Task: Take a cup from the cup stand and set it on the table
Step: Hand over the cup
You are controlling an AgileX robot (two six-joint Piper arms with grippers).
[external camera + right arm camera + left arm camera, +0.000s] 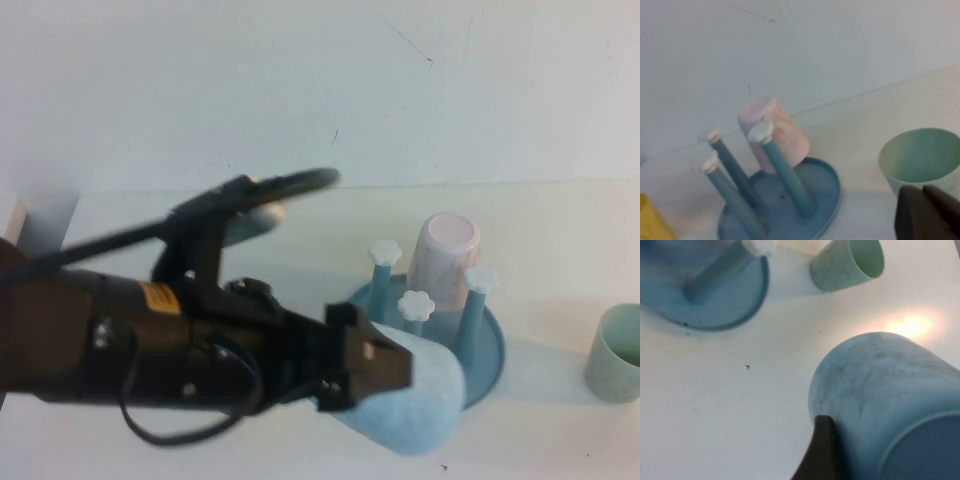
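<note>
My left gripper should lift the light blue speckled cup, held on its side near the cup's base (925, 452), and let my right gripper take the cup's rim (446, 410).
My left gripper (388, 372) has its fingers wide apart on the light blue speckled cup (420, 400), which it holds tilted on its side just in front of the cup stand (488, 352), over the table (560, 440). In the left wrist view the cup (875, 385) fills the near corner, with one dark finger (822, 452) pressed against its wall. The stand's blue base (715, 300) is apart from the cup. A pale pink cup (447, 260) sits upside down on a peg. My right gripper (923, 194) is shut and empty, close to a pale green cup (920, 157).
The pale green cup (614, 352) stands upright on the table to the right of the stand. White-capped pegs (415, 303) stick up from the base. A yellow object (650, 222) shows at the edge of the right wrist view. A white wall rises behind.
</note>
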